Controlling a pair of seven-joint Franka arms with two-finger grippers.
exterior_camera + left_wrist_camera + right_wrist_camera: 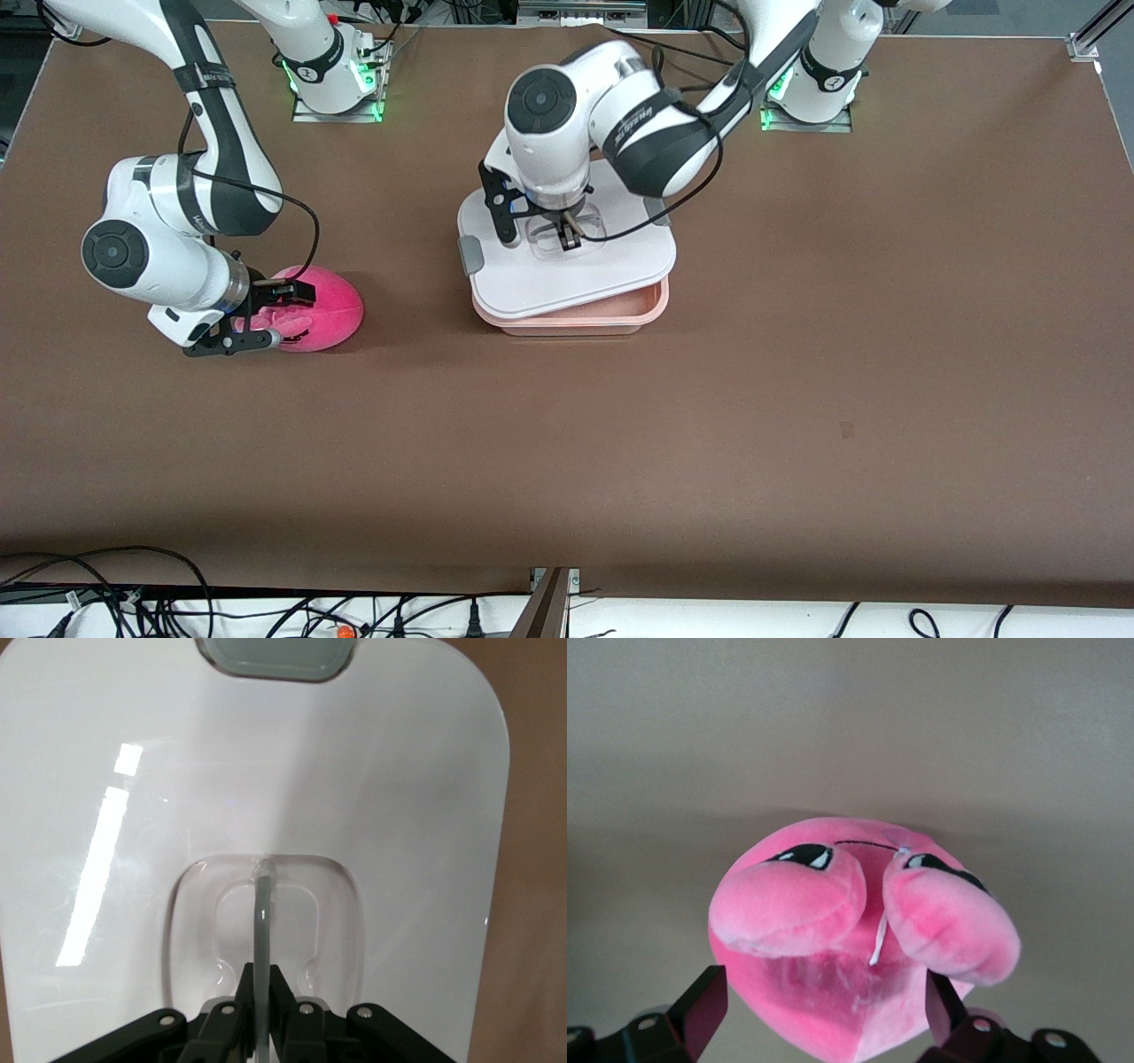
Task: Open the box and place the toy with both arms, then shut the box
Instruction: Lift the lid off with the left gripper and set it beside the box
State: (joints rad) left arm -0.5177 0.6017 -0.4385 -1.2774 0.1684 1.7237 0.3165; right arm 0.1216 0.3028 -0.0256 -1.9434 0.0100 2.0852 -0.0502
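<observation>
The white lid is over the pink box (574, 287), so the robot's left gripper should carry the lid out of the way and hold it before the right gripper lowers the pink toy (336, 308) in.
The white lid (576, 270) is held a little above the pink box (611, 312) and sits askew over it, so the box's rim nearer the front camera shows. My left gripper (567, 236) is shut on the lid's centre handle (263, 904) in its recess; in the left wrist view my left gripper (262, 992) pinches the thin handle bar. The pink plush toy (323, 306) lies on the table toward the right arm's end. My right gripper (273, 315) is low at the table, open, with a finger on each side of the toy (859, 904).
A grey clip (470, 257) sticks out from the lid's edge, and another (270, 656) shows in the left wrist view. The brown table (797, 399) is bare between the box and the front edge. Cables lie along the front edge (133, 602).
</observation>
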